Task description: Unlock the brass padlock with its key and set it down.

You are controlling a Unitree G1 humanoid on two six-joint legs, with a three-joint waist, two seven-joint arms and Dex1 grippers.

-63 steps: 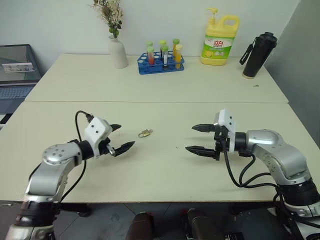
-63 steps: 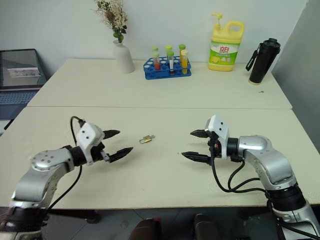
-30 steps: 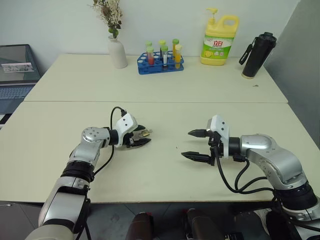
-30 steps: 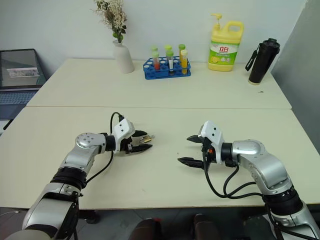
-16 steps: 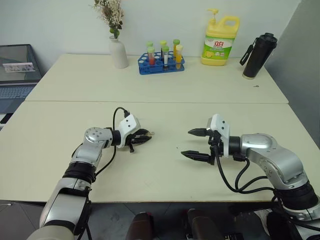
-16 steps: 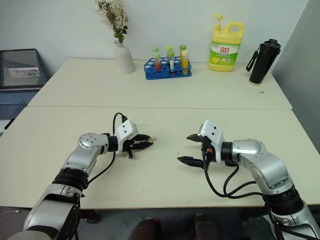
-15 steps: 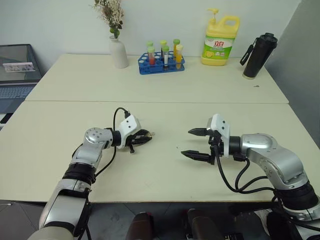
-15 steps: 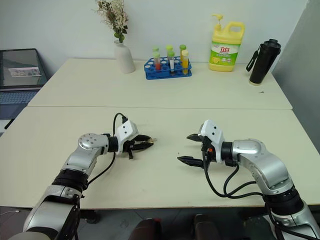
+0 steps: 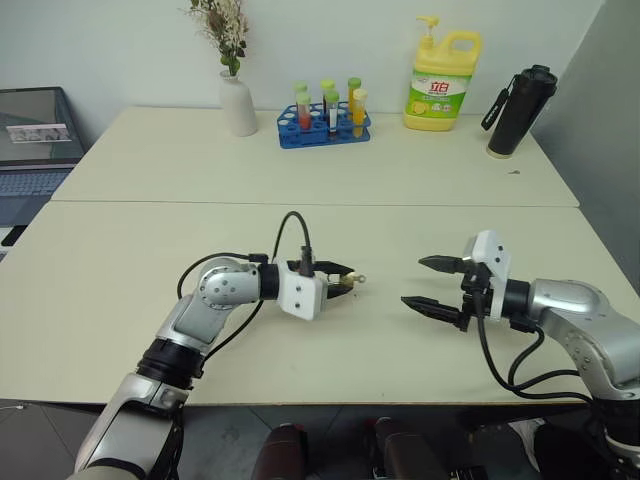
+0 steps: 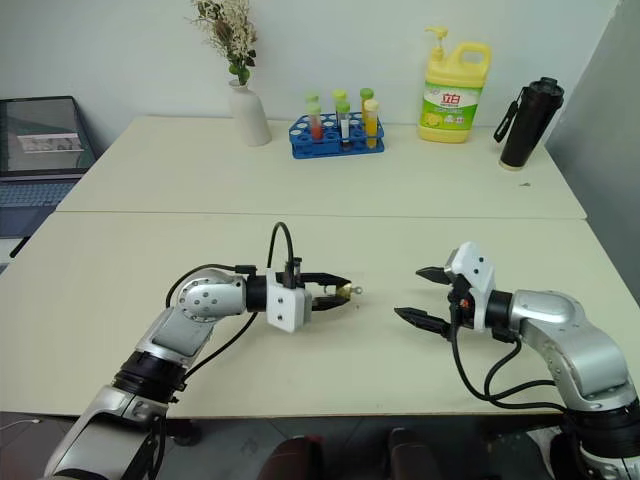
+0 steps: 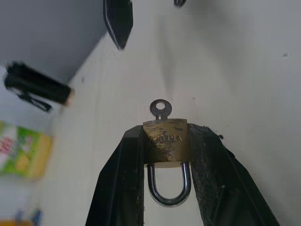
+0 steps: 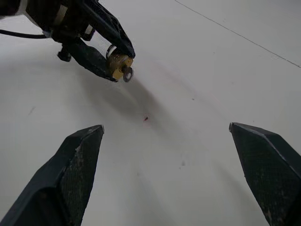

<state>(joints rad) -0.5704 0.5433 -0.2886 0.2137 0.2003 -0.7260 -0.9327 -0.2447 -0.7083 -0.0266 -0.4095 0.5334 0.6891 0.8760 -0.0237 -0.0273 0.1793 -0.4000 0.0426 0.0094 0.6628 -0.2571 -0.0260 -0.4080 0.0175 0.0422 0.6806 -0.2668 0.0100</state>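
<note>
The key's head [image 11: 161, 109] lies flat at the same height as the right gripper's open fingers, so the robot's left gripper should turn the padlock [image 11: 166, 141] onto its edge before the right gripper pinches the key.
The brass padlock [image 11: 165, 141] is pinched by its flat sides in my left gripper [image 9: 343, 279], which holds it a little above the table near the middle. Its silver shackle [image 11: 168, 188] points back between the fingers. The key [image 11: 160, 108] sits in the keyhole, its round head sticking out toward my right gripper [image 9: 412, 282]. That gripper hangs open a short way to the right, facing the padlock [image 12: 115, 61] and the key [image 12: 127, 74], with nothing between its fingers.
Along the far table stand a white vase [image 9: 237, 105], a blue rack of test tubes [image 9: 323, 125], a yellow detergent bottle [image 9: 441, 68] and a black flask [image 9: 517, 97]. A laptop [image 9: 35, 140] sits off to the left.
My left gripper closed on the padlock, lifted it off the table, carried it right and rolled its wrist. The right gripper drew back to the right, still open.
</note>
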